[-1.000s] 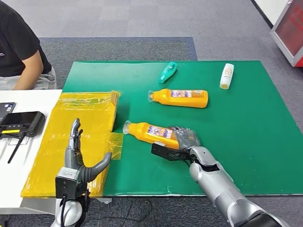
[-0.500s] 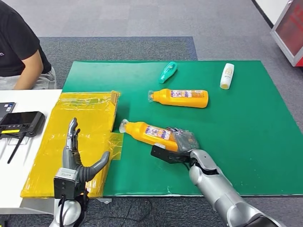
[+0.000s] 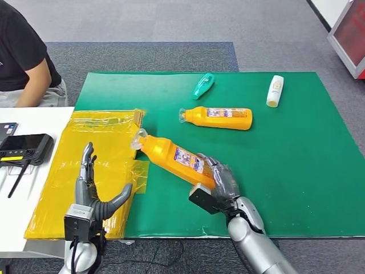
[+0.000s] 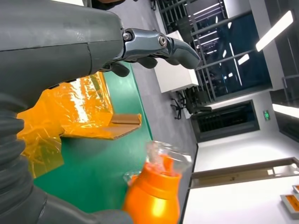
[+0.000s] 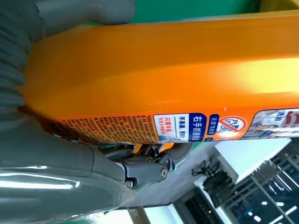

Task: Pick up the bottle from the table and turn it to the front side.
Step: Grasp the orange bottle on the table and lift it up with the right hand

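Note:
The label facing up shows a block of small print point(image 3: 188, 159). I should expect the orange bottle's red front emblem point(image 3: 161, 152) to be out of sight around its other side.
My right hand point(image 3: 219, 180) grips the base end of an orange bottle point(image 3: 174, 158) with a clear cap and a printed label. The bottle is lifted off the green mat point(image 3: 301, 160) and slants up toward the yellow-wrapped cardboard, cap end highest. Up close, the right wrist view shows the orange bottle point(image 5: 169, 79) held in my right hand point(image 5: 70, 158), label text facing the camera. My left hand point(image 3: 90, 191) is open above the yellow-wrapped cardboard, fingers spread, holding nothing. Past my left hand point(image 4: 105, 42), the left wrist view shows the bottle's capped end point(image 4: 159, 186).
A second orange bottle point(image 3: 217, 117) lies on the mat behind the held one. A teal bottle point(image 3: 202, 86) and a white bottle point(image 3: 274, 91) lie farther back. A yellow plastic-wrapped piece of cardboard point(image 3: 94, 165) covers the mat's left edge. A person point(image 3: 25, 57) sits at the far left by a white table with a black device point(image 3: 25, 148).
My right hand has lifted the orange bottle off the mat and swung its cap end up and left, over the yellow-wrapped cardboard's edge. The left hand has barely moved.

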Motion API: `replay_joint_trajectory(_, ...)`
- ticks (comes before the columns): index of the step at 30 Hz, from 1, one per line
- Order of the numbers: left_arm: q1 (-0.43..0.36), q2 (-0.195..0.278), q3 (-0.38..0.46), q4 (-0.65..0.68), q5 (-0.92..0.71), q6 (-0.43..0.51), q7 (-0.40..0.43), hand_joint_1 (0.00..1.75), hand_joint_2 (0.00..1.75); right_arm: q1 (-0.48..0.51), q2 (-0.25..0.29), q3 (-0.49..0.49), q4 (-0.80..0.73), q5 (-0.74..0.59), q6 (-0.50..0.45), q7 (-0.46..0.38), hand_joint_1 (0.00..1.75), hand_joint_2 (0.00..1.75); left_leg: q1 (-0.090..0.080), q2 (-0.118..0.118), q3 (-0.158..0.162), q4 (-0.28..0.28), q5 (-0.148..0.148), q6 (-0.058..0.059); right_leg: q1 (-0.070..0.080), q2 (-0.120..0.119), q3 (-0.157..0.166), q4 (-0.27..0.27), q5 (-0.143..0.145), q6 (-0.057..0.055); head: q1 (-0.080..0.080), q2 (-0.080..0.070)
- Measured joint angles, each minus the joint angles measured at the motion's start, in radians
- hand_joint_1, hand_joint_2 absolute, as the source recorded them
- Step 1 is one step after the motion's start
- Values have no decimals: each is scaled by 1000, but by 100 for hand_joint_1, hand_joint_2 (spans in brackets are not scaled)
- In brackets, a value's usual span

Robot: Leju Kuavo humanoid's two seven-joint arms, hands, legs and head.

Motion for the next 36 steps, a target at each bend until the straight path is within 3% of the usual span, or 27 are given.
replay_joint_trajectory(15,-2,3,-19,0,27,-8,1,0,175,54,0,-21,-113,-57,-11,-32,175,175,0,0,-1,0,0,0,0,0,-1,0,0,0,0,0)
replay_joint_trajectory(26,-43,2,-35,0,185,-109,-11,0,175,57,1,-17,-180,-144,-14,-107,175,175,0,0,-2,0,0,0,0,0,-2,0,0,0,0,0)
replay_joint_trajectory(36,-101,1,-68,0,234,-160,-16,0,175,54,2,-9,-207,-163,-13,-119,175,175,0,0,-3,0,0,0,0,0,-2,0,0,0,0,0)
